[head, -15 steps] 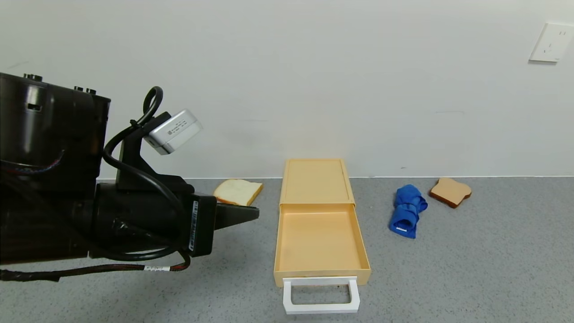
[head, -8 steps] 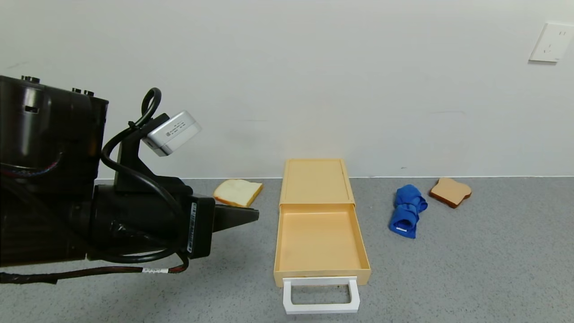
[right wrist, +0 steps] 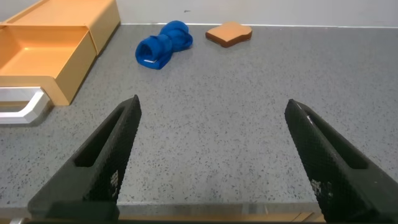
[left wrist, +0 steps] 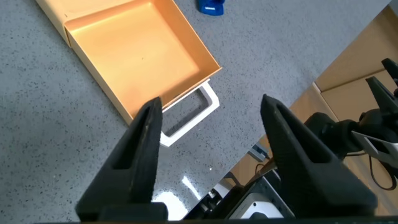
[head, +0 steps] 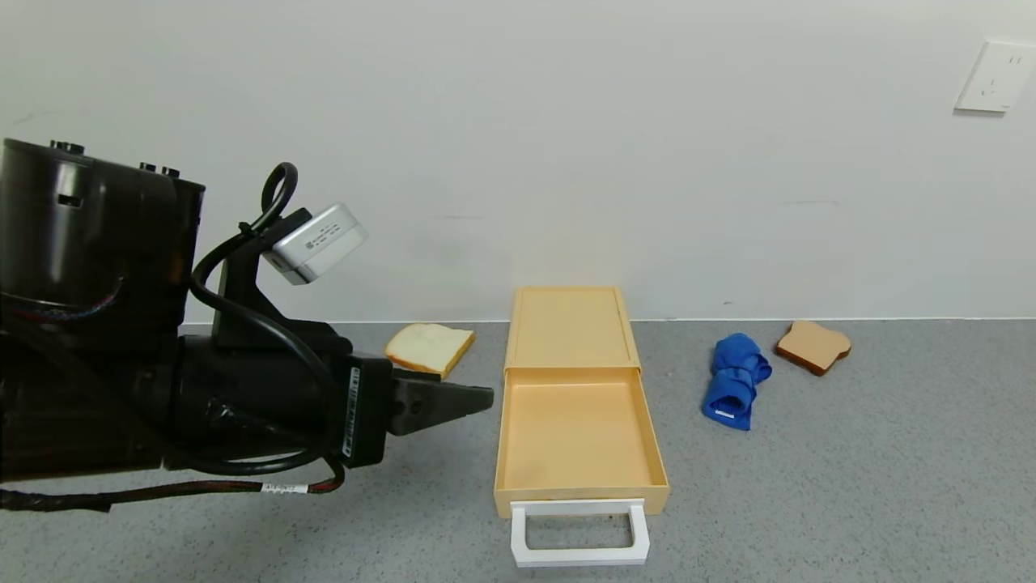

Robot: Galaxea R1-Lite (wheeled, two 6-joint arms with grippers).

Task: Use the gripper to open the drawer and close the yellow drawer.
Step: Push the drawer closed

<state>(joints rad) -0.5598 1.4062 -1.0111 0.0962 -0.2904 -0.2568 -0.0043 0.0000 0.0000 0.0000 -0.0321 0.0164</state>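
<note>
The pulled-out drawer point(head: 579, 432) is beside my left gripper, which hangs open. I should close the gripper's fingers and swing round to the white handle's front point(head: 580, 558) before I push the drawer.
The pale yellow drawer point(head: 576, 437) stands pulled out of its flat box point(head: 571, 324) on the grey table, its tray empty. Its white loop handle point(head: 579, 532) points at the table's front edge. My left gripper point(head: 486, 398) hangs in the air to the left of the drawer, open and empty. In the left wrist view the drawer point(left wrist: 134, 56) and handle point(left wrist: 186, 115) lie beyond its spread fingers point(left wrist: 146, 140). My right gripper point(right wrist: 214, 112) is out of the head view; it is open and empty, with the drawer point(right wrist: 43, 56) off to one side.
A white bread slice point(head: 429, 346) lies left of the box by the wall. A rolled blue cloth point(head: 735, 379) and a brown bread slice point(head: 813, 346) lie to the right. A wall socket point(head: 994, 77) is high at the right.
My left gripper has moved slightly right, toward the drawer, and its fingertips show farther out. The drawer has not moved.
</note>
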